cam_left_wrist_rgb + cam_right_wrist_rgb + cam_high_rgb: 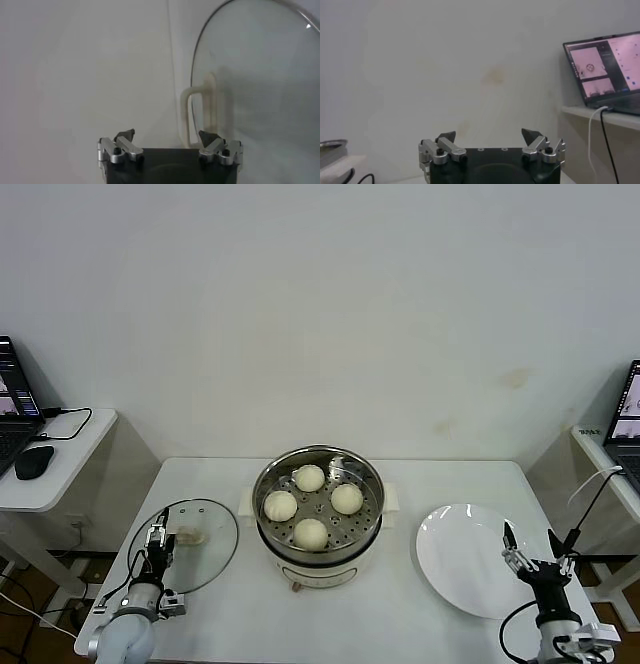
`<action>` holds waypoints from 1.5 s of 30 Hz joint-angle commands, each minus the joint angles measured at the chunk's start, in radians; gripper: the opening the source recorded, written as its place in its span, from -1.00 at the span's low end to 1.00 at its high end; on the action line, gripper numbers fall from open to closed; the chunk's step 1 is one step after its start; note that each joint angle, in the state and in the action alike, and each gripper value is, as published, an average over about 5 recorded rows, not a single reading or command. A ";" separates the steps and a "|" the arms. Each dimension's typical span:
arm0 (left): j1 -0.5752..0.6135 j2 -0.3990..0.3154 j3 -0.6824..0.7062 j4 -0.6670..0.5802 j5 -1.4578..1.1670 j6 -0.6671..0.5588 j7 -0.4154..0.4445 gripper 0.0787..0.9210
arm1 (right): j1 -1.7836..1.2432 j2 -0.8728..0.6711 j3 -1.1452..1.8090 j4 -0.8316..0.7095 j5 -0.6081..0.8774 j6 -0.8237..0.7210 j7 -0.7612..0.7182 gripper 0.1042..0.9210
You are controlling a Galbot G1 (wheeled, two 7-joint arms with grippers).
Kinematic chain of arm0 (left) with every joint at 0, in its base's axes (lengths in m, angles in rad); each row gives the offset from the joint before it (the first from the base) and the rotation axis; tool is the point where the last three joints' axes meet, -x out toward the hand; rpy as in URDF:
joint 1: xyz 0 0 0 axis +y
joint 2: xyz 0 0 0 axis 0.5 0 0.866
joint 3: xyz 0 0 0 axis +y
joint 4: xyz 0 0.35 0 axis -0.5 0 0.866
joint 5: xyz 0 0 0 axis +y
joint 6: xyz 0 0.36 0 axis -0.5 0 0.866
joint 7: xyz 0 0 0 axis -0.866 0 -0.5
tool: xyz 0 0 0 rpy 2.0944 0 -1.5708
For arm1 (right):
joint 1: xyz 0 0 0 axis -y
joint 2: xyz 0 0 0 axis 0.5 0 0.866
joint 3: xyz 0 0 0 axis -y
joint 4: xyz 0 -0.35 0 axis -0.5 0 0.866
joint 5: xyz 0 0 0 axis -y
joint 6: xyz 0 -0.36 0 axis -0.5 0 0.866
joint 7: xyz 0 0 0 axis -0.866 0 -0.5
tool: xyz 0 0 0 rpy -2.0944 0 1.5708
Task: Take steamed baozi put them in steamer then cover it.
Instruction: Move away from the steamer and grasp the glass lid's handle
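Note:
My left gripper is about to grasp the glass lid [208,559] by its handle. Once it is on the steamer, the lid will settle flat above the steamed baozi [310,534], because they sit low inside the steamer's rim.
The steamer [372,527], a shiny steel pot on a white base, stands at the table's middle with no lid on. Several cream-white steamed baozi [309,478] lie on its perforated tray. The cover [212,556], a clear glass lid with a cream handle [190,536], lies flat on the table left of the pot. My left gripper [161,534] is open over the lid's left part; in the left wrist view it [167,136] holds nothing, with the lid [250,75] and its handle [202,115] just ahead. At the right, my right gripper [530,538] [489,134] is open and empty.
A flat white plate [465,559] lies right of the steamer, under the right gripper. Side desks with laptops [605,70] flank the table; the left desk has a mouse [33,461] and cable. A white wall stands behind.

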 commanded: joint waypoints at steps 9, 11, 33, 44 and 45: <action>-0.071 -0.016 0.015 0.068 -0.010 0.035 -0.002 0.77 | 0.004 0.004 0.003 -0.013 -0.007 0.001 0.000 0.76; -0.080 -0.019 0.016 0.082 -0.012 0.037 -0.006 0.77 | 0.005 0.005 0.004 -0.015 -0.007 0.001 0.000 0.76; -0.075 -0.011 0.022 0.137 -0.044 0.014 -0.036 0.09 | -0.001 -0.010 0.023 -0.027 -0.008 -0.003 -0.001 0.76; -0.087 -0.003 0.024 0.167 -0.049 -0.012 -0.069 -0.67 | -0.002 -0.007 0.019 -0.023 -0.013 -0.008 -0.001 0.76; -0.084 -0.002 0.023 0.161 -0.050 -0.011 -0.067 -0.72 | -0.002 -0.007 0.019 -0.021 -0.013 -0.008 -0.001 0.76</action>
